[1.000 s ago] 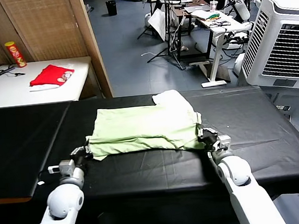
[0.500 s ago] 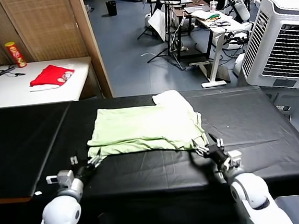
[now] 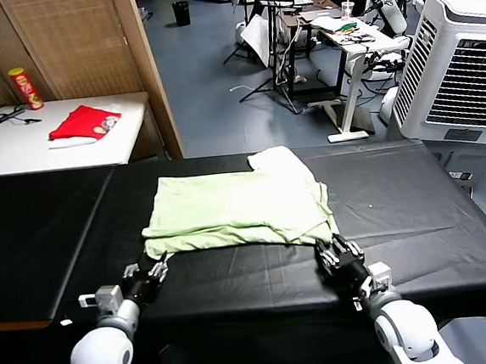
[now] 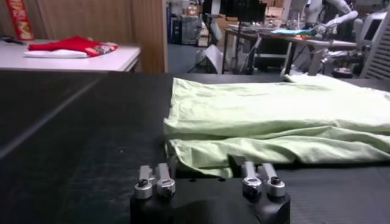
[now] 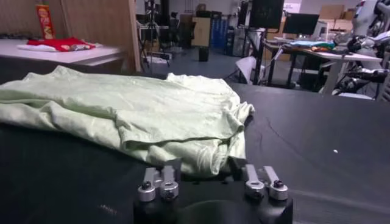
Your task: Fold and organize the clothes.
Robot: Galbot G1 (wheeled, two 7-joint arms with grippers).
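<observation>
The whitish part [image 3: 273, 157] sticks out past the shirt's far edge, so next I pull the shirt closer first. My right gripper should then grip the shirt's far corner [image 3: 303, 167] before I fold.
The pale lime-green shirt [image 3: 237, 208] lies folded in layers on the black table [image 3: 415, 201], with a whitish part [image 3: 280, 162] sticking out at its far right corner. My left gripper [image 3: 151, 270] is open and empty, just short of the shirt's near left corner [image 4: 201, 152]. My right gripper [image 3: 333, 252] is open and empty, just short of the near right corner [image 5: 201, 152]. In the left wrist view my left gripper [image 4: 204, 167] faces the folded edge. In the right wrist view my right gripper [image 5: 204, 169] faces the bunched corner.
A red garment [image 3: 84, 122] and a red can [image 3: 24, 88] lie on a white side table at the back left. A wooden partition [image 3: 143, 63] stands behind the table. A white cooler [image 3: 463, 69] stands at the back right.
Both grippers have let go of the shirt's near corners, opened, and drawn back toward the table's front edge. The shirt stays folded where it lay.
</observation>
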